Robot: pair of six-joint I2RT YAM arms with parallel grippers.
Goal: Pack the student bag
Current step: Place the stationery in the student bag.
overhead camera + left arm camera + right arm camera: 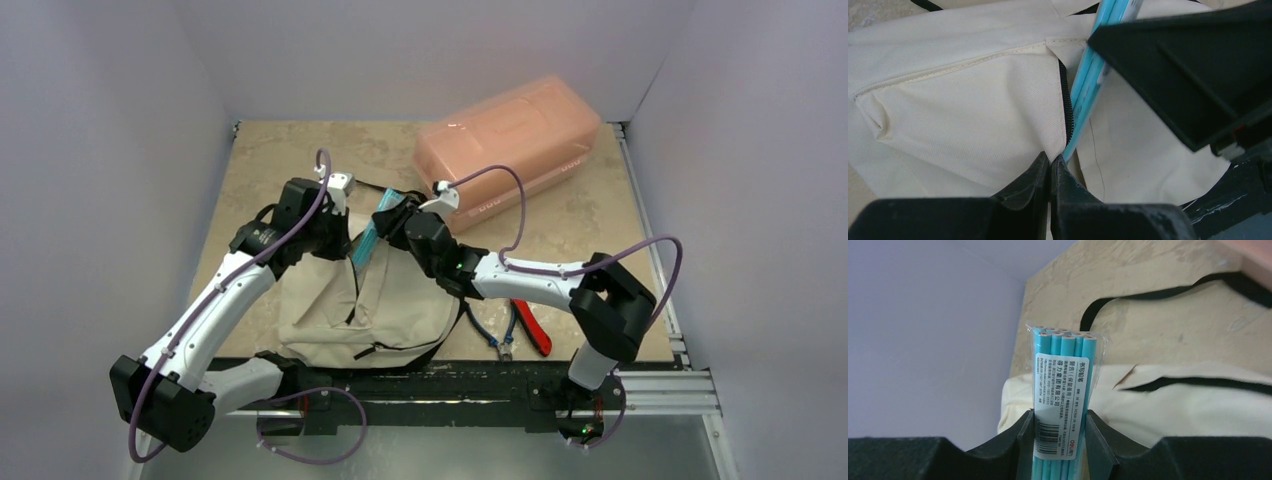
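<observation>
My right gripper should keep lowering the teal pencil pack (367, 245), which slants into the zip opening (355, 268), until most of the pack is inside, and then let go.
The student bag (385, 300), cream fabric with black zip trim, lies at the table's near middle. My left gripper (340, 240) is shut on a fold of the bag's fabric (973, 115) beside the open zip; its jaws (1050, 160) meet with cloth pinched at the tips. My right gripper (395, 225) is shut on a clear pack of teal pencils (1063, 375), its jaws pressed on both sides of the pack's white label. In the left wrist view the pencil pack (1088, 85) slants down into the zip opening. The pack's lower end is hidden.
A translucent pink plastic box (510, 140) stands at the back right. Blue-handled pliers and a red tool (497, 338) lie right of the bag, under my right arm. A black strap (1148, 295) trails over the table behind the bag.
</observation>
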